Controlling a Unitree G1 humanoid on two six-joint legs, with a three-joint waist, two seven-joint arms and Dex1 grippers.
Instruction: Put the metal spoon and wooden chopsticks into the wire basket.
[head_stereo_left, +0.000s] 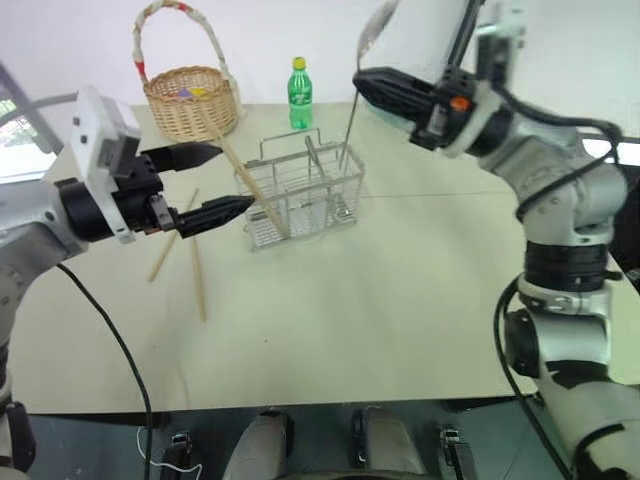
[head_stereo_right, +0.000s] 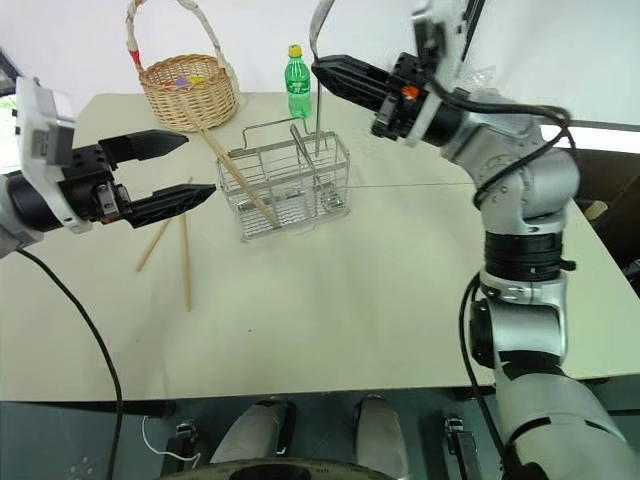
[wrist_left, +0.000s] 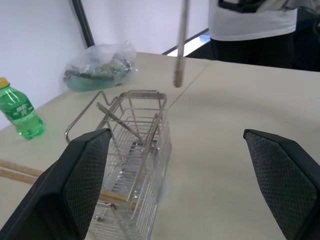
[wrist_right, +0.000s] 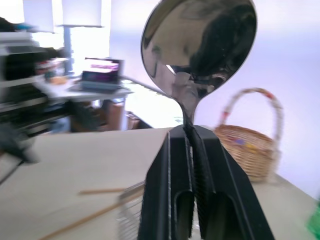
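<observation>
I am about to lower in the metal spoon, which will stay propped with its top out, since a chopstick (head_stereo_left: 258, 193) leans out of the shallow wire basket.
My right gripper (head_stereo_left: 366, 86) is shut on the neck of the metal spoon (wrist_right: 200, 45). The bowl points up and the thin handle (head_stereo_left: 350, 130) hangs down over the far end of the wire basket (head_stereo_left: 322, 186). Two of the wooden chopsticks (head_stereo_left: 250, 185) lean in the basket's near-left corner, their tops sticking out to the left. Two more chopsticks (head_stereo_left: 197, 272) lie on the table left of the basket. Left of the basket, above those two, my left gripper (head_stereo_left: 228, 178) stands open and holds nothing.
A round wicker basket (head_stereo_left: 190, 100) with a tall handle and a green bottle (head_stereo_left: 299, 95) stand at the back of the beige table (head_stereo_left: 400, 300). A plastic bag (wrist_left: 100, 67) lies beyond the wire basket. A person in a white shirt (wrist_left: 250, 22) stands past the table.
</observation>
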